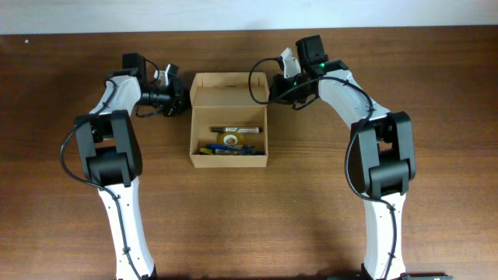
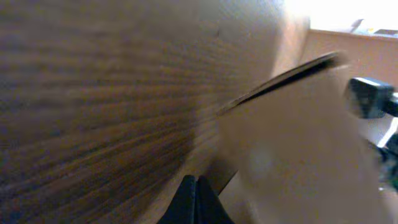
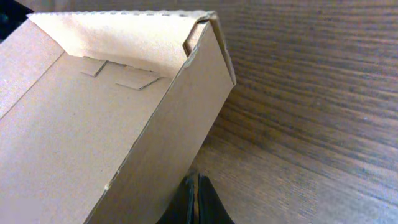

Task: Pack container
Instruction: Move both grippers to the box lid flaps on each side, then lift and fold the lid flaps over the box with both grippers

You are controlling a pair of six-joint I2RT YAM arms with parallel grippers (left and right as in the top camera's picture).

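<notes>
I should swing my left gripper past the lid's far edge (image 1: 229, 74) before I fold the lid shut, because the gripper is low beside the lid's side edge (image 1: 192, 91) while the lid leans back.
The container (image 1: 229, 161) is a small tan cardboard box in the middle of the table, open, with its flap lid (image 1: 230, 89) standing up at the back. Inside lie a black marker (image 1: 237, 127), a roll of tape (image 1: 230, 138) and several small blue and yellow items (image 1: 227, 149). My left gripper (image 1: 181, 101) is shut and empty, right by the box's back left corner; the left wrist view is blurred and shows the shut fingers (image 2: 196, 200) beside the box wall (image 2: 292, 155). My right gripper (image 1: 273, 87) is shut and empty at the lid's right side flap (image 3: 168, 130), fingertips (image 3: 198, 200) low over the wood.
The dark wooden table (image 1: 311, 202) extends on all sides of the box. Both arms reach in from the front edge and curve toward the box's back corners. Part of the right arm (image 2: 370, 96) shows beyond the box in the left wrist view.
</notes>
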